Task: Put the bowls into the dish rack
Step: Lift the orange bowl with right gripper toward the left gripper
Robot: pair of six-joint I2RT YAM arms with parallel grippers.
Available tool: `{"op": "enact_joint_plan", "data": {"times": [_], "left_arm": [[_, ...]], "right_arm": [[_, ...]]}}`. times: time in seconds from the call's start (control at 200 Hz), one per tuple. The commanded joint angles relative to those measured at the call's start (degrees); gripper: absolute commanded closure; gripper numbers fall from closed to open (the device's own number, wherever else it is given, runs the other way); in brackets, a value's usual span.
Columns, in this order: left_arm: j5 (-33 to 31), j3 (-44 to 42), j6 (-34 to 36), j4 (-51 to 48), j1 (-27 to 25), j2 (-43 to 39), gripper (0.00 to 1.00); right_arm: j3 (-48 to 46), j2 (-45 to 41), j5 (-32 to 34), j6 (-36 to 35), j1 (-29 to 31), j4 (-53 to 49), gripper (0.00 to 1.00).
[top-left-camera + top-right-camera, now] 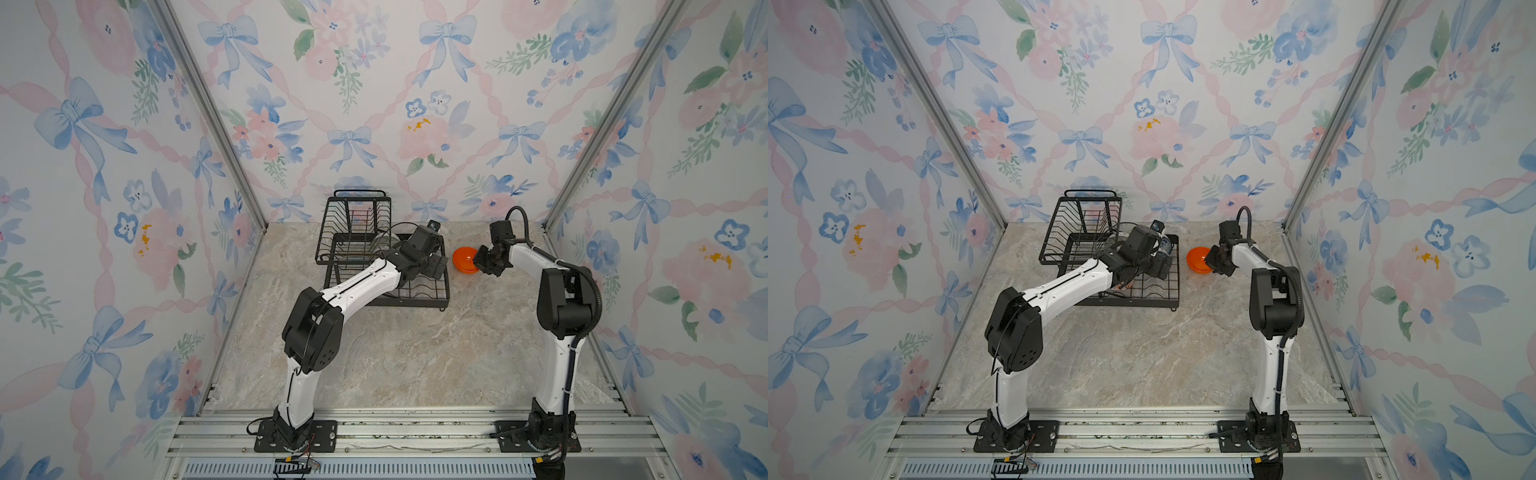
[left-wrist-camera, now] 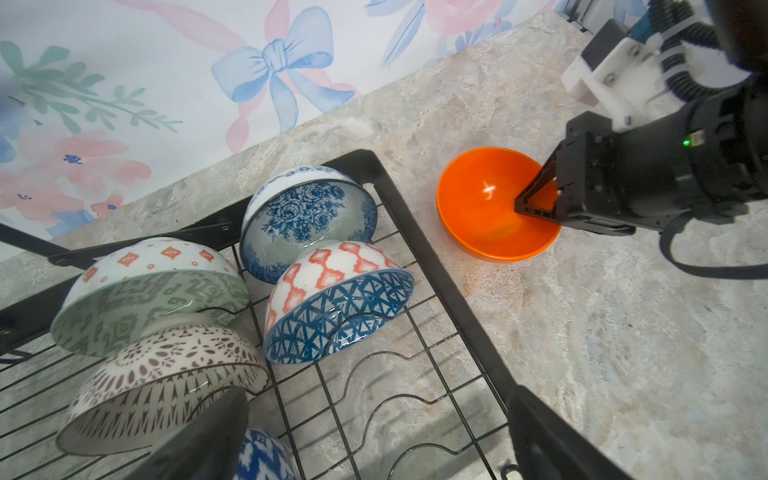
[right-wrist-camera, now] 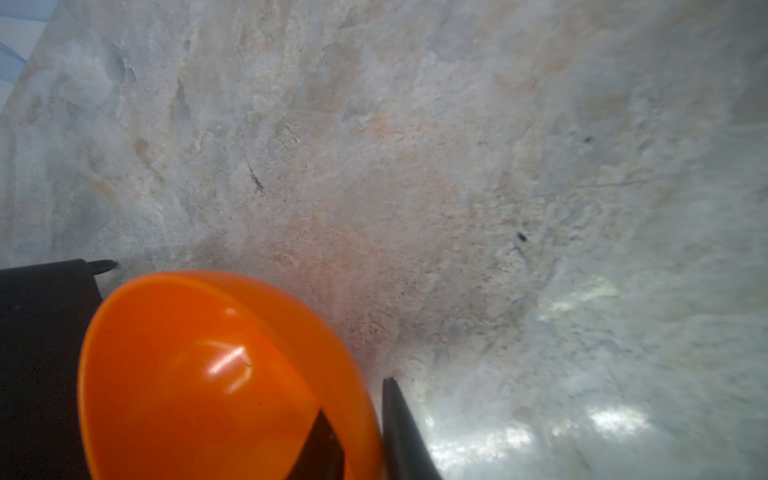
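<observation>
My right gripper should lift the bowl so that my left gripper can take the rack-side rim (image 2: 439, 200), because my right gripper is holding the orange bowl's rim (image 2: 552, 188) farthest from the rack.
A plain glossy orange bowl (image 1: 464, 258) (image 1: 1198, 258) (image 2: 486, 208) (image 3: 199, 374) sits on the marble tabletop just right of the dish rack (image 1: 446, 286) (image 1: 1176, 286) (image 2: 436, 266). My right gripper (image 1: 480, 262) (image 1: 1213, 262) (image 2: 540, 203) (image 3: 355, 397) is shut on its near rim, one finger inside the bowl and one outside. My left gripper (image 1: 435, 266) (image 1: 1163, 266) (image 2: 382, 449) hangs open over the rack's lower tray, holding nothing. In the tray stand on edge a blue floral bowl (image 2: 309, 216), a blue geometric bowl (image 2: 338, 307), a grey-green bowl (image 2: 149, 307) and a brown lattice bowl (image 2: 162, 386).
Another blue patterned bowl (image 2: 264, 457) shows partly beside a left finger. The rack's upper basket (image 1: 357, 212) stands toward the back wall. Wavy wire slots (image 2: 399, 399) lie bare under the left gripper. Floral walls close in the back and both sides.
</observation>
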Motion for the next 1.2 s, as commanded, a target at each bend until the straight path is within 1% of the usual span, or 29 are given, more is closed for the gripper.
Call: {"op": "enact_joint_plan", "data": {"times": [0.0, 0.175, 0.35, 0.455, 0.655, 0.785, 0.88, 1.045, 1.145, 1.195], "left_arm": [[1.40, -0.61, -2.08, 0.85, 0.56, -2.36, 0.02], [1.25, 0.99, -1.82, 0.85, -0.59, -1.82, 0.02], [-0.63, 3.29, 1.95, 0.59, -4.36, -1.23, 0.02], [0.57, 3.89, 0.39, -0.20, -5.38, -2.00, 0.02], [2.60, 7.13, -6.49, -5.29, -5.55, -3.31, 0.02], [5.15, 6.84, -12.85, -5.88, -5.41, -5.90, 0.02], [7.13, 5.65, -17.12, -5.89, -5.03, -7.45, 0.02], [12.76, 5.60, -23.69, -5.88, -3.56, -9.04, 0.02], [15.33, 5.87, -27.22, -5.77, -2.07, -9.06, 0.02], [16.06, 6.01, -28.32, -5.79, -1.35, -8.82, 0.02]], "right_arm": [[1.79, 0.40, 0.02, -2.29, 0.30, -1.89, 0.89], [1.37, -2.34, 1.00, -3.86, 0.30, -3.46, 1.00], [-3.37, -8.80, 2.11, -4.16, 0.64, -2.45, 1.00], [-6.68, -12.64, 1.72, -3.52, 1.26, -0.56, 1.00], [-11.31, -21.65, 1.83, -3.65, 3.01, -0.36, 1.00], [-13.05, -27.92, 2.50, -3.91, 4.35, -2.53, 1.00], [-13.59, -32.52, 4.45, -5.27, 5.86, -3.79, 1.00], [-12.07, -36.50, 7.20, -5.97, 8.24, -7.14, 1.00], [-11.02, -37.91, 7.40, -6.24, 9.75, -7.91, 1.00], [-10.53, -38.70, 8.58, -6.84, 10.72, -7.94, 1.00]]}}
